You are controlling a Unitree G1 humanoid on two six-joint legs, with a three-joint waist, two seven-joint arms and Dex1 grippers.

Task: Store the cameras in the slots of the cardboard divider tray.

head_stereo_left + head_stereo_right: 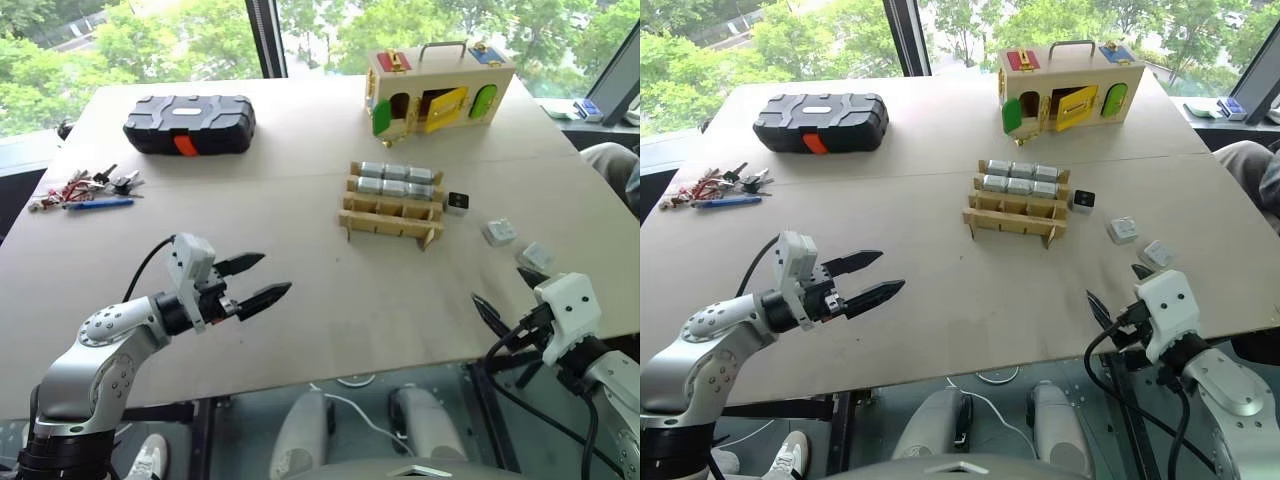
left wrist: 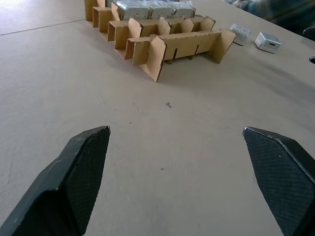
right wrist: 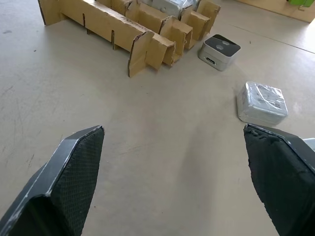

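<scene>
The stored cameras (image 1: 394, 187) stick up above the cardboard rows, so the plastic-wrapped camera (image 1: 535, 256) should stand on its edge with its top showing when the robot lowers it in.
The cardboard divider tray (image 1: 385, 225) stands mid-table, right of centre. Several silver cameras (image 1: 397, 180) fill its two far rows; the near rows are bare. Three loose cameras lie to its right: a black-faced one (image 1: 457, 203) beside the tray's end, a silver one (image 1: 499, 232), and another (image 1: 534, 256) closer to the right arm. My left gripper (image 1: 276, 272) hovers open over bare table, well short and left of the tray. My right gripper (image 1: 497, 284) is open near the front edge, just short of the nearest loose camera (image 3: 261, 102). Neither gripper holds anything.
A black case (image 1: 189, 124) sits at the far left. A wooden box with coloured doors (image 1: 437, 88) stands at the far right behind the tray. Keys and a blue pen (image 1: 85, 190) lie at the left edge. The table's front edge (image 1: 380, 372) runs just below both grippers.
</scene>
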